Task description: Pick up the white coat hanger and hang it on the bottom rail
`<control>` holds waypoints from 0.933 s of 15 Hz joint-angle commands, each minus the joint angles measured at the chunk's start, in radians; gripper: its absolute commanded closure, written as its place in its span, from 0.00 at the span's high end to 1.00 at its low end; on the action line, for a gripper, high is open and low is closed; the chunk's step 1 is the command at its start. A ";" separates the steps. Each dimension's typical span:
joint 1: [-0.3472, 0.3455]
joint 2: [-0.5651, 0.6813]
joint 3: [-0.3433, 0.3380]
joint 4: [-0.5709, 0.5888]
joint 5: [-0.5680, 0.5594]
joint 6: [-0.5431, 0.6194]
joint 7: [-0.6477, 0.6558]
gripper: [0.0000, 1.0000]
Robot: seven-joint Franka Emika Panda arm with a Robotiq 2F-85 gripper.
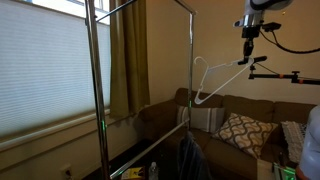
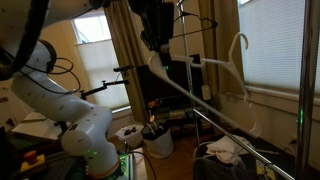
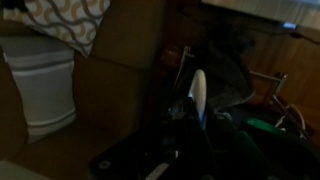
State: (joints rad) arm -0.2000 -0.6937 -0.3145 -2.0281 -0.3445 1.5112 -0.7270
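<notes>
The hanger's hook is by the far pole, high over the bottom rail [image 1: 150, 150], so my gripper should back off and lower the hanger before nearing that rail.
My gripper [image 1: 248, 45] is high in the air, shut on one end of the white coat hanger [image 1: 215, 82]. The hanger slants down away from the gripper, with its hook [image 1: 199, 62] near the rack's far vertical pole [image 1: 190, 70]. In an exterior view the gripper [image 2: 155, 48] holds the hanger [image 2: 225, 70] above a thin silver rail [image 2: 250, 145] that runs diagonally below it; the hanger is clear of the rail. The wrist view is dark and shows a white strip of hanger [image 3: 198, 95] between the fingers, with the sofa, its cushions and a dark cloth below.
The chrome rack's near pole [image 1: 95, 90] and top bar [image 1: 140, 8] stand before a blinded window [image 1: 40, 70] and a curtain [image 1: 128, 60]. A brown sofa [image 1: 165, 115] with patterned cushions [image 1: 240, 130] is behind. A dark cloth is draped over the rack's lower rail.
</notes>
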 commanded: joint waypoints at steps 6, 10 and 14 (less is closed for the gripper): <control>-0.062 -0.030 -0.114 -0.320 -0.131 -0.082 0.166 0.02; -0.051 0.001 -0.145 -0.314 -0.111 -0.062 0.183 0.08; 0.015 0.067 -0.077 -0.292 -0.091 -0.032 0.215 0.02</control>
State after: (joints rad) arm -0.2501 -0.6792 -0.4361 -2.3339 -0.4524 1.4648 -0.5342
